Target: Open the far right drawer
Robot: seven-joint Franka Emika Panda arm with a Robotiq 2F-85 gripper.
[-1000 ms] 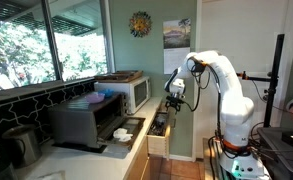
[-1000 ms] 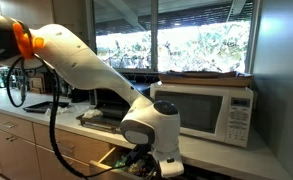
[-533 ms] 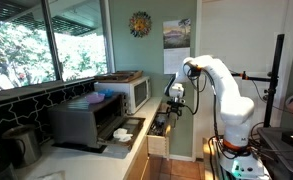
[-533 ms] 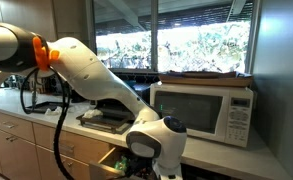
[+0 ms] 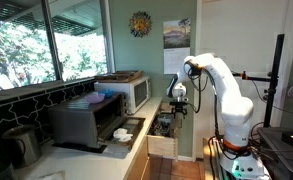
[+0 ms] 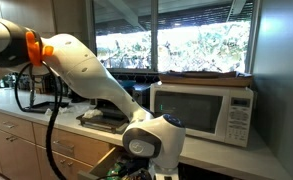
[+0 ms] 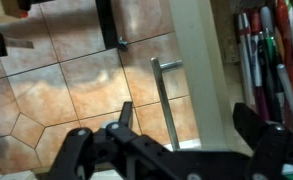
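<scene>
The drawer is only partly open and my open gripper straddles its cream front [image 7: 202, 70], so I should move over the drawer's inside [image 7: 270, 75] and push the front farther open.
The far right drawer [image 5: 161, 142] under the counter's end stands pulled out, with pens and small items inside; it also shows in an exterior view [image 6: 110, 160]. In the wrist view its cream front [image 7: 199, 60] and metal bar handle [image 7: 162, 95] run between my fingers. My gripper [image 7: 186, 125] is open, with one finger [image 7: 125, 113] outside the handle and the other over the drawer's inside. The gripper hangs over the drawer's front edge in exterior view 1 [image 5: 176, 103]. I cannot tell whether a finger touches the handle.
A white microwave [image 5: 129, 92] and a toaster oven [image 5: 86, 122] with its door down stand on the counter [image 5: 106, 155]. A kettle [image 5: 24, 143] stands nearer the camera. The tiled floor [image 7: 56, 90] lies below. The robot's base cart [image 5: 241, 160] stands beside the cabinet.
The arm has shifted a little outward from the cabinet and lower, and the drawer front has come slightly farther out with it.
</scene>
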